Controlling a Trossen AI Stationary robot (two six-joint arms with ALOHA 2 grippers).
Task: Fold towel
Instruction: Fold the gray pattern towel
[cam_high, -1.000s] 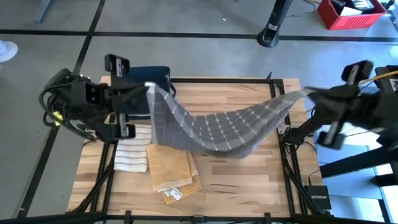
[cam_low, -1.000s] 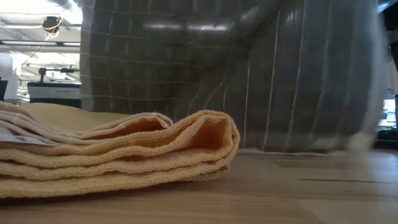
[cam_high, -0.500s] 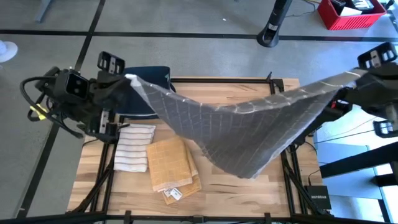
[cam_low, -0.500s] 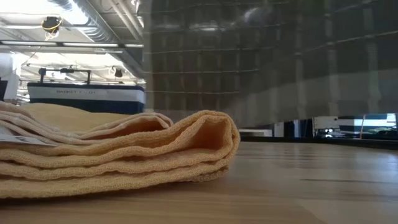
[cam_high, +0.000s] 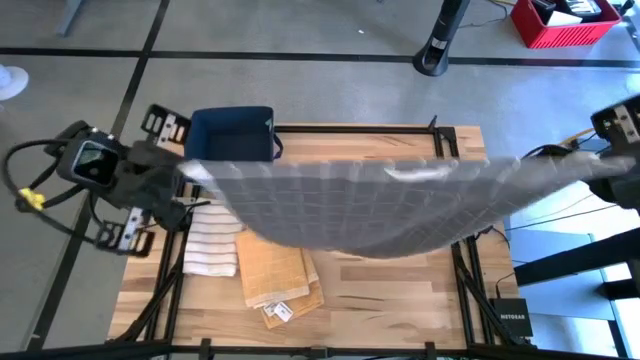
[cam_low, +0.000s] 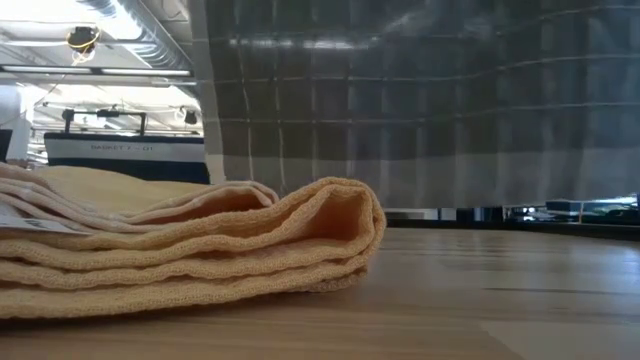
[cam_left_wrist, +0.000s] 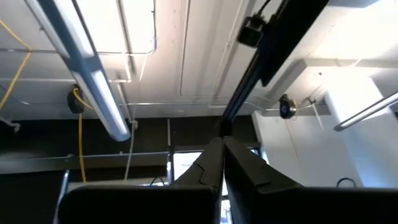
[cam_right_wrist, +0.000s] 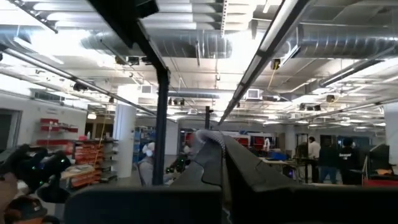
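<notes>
The towel is tight with hardly any cloth in my left gripper's fingertips (cam_left_wrist: 225, 138), so I should lower it, open my left gripper and move that gripper inward to take the towel's edge (cam_high: 212, 178).
A grey checked towel (cam_high: 370, 205) hangs spread between my two grippers above the wooden table (cam_high: 400, 300). In the low view the towel (cam_low: 420, 110) is a curtain whose lower edge stays above the tabletop. My left gripper (cam_high: 188, 168) is at the table's far left and is shut on one end of the towel. My right gripper (cam_high: 592, 165) is beyond the table's right edge and is shut on the other end. In both wrist views the fingers (cam_left_wrist: 222, 158) (cam_right_wrist: 214, 149) are together, with the ceiling behind them. My left gripper pinches the towel's left upper corner (cam_high: 198, 170) between its two fingers, coming from the table's left. The cloth does not show in its wrist view. The towel hangs away from it, clear of the table. My right gripper pinches the towel's right upper corner (cam_right_wrist: 211, 137) between its two fingers, and a small tip of cloth sticks out past the fingertips. It comes from the table's right. The upper edge (cam_high: 520, 170) runs nearly taut toward the left gripper, the middle sagging below.
A folded yellow towel (cam_high: 278, 270) and a folded white striped towel (cam_high: 215, 238) lie on the table's left half, partly under the hanging cloth. A dark blue basket (cam_high: 230, 130) stands at the far left edge. The table's right half is bare wood.
Both grippers have moved apart, the left toward the table's left edge and the right toward its right edge, each turning at the wrist. The towel, which sagged onto the table, has been lifted clear and spread out, its upper edge drawn nearly straight.
</notes>
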